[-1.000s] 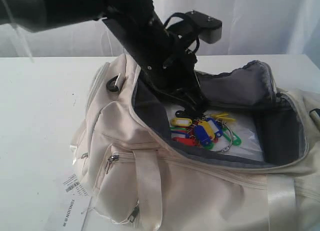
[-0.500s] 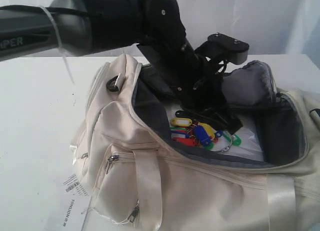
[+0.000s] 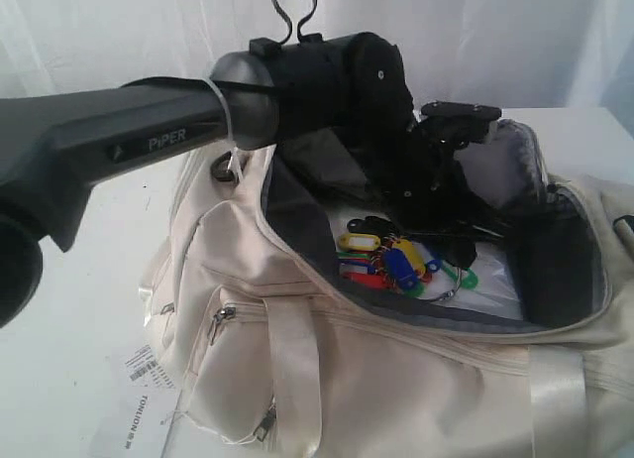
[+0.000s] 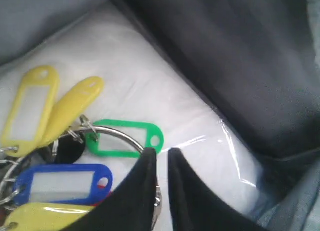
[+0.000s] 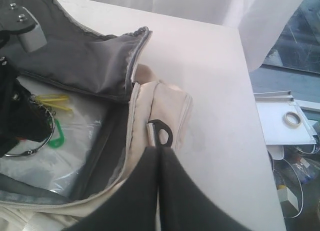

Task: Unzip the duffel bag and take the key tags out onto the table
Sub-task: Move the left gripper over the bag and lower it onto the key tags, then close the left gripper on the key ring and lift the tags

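The metal ring's empty edge (image 4: 157, 201) is at my closed left gripper, so next the gripper opens and grabs the bunch of key tags where the tags' small rings (image 4: 82, 129) come together.
The cream duffel bag (image 3: 297, 280) lies unzipped on the white table (image 3: 89, 329), its grey lining showing. Inside it, the key tags (image 3: 396, 265) rest in a bunch on clear plastic film. My left gripper (image 3: 464, 246) reaches into the bag at the bunch's right side. Up close, the left gripper (image 4: 161, 153) is slightly open around the bunch's metal ring (image 4: 120, 134), next to the green tag (image 4: 122, 138). My right gripper (image 5: 159, 150) is shut, its tips above the bag's end (image 5: 170, 106) near a black ring (image 5: 162, 133). I see nothing held between them.
A white barcode paper label (image 3: 139, 399) lies on the table by the bag's front left corner. White padding wrapped in plastic (image 4: 165, 101) lines the bag's floor. Past the table's edge is a tray with a tape roll (image 5: 290, 118).
The left arm has swung lower across the view, and its gripper has moved right inside the bag to the right side of the key tags. The bunch has stayed in place.
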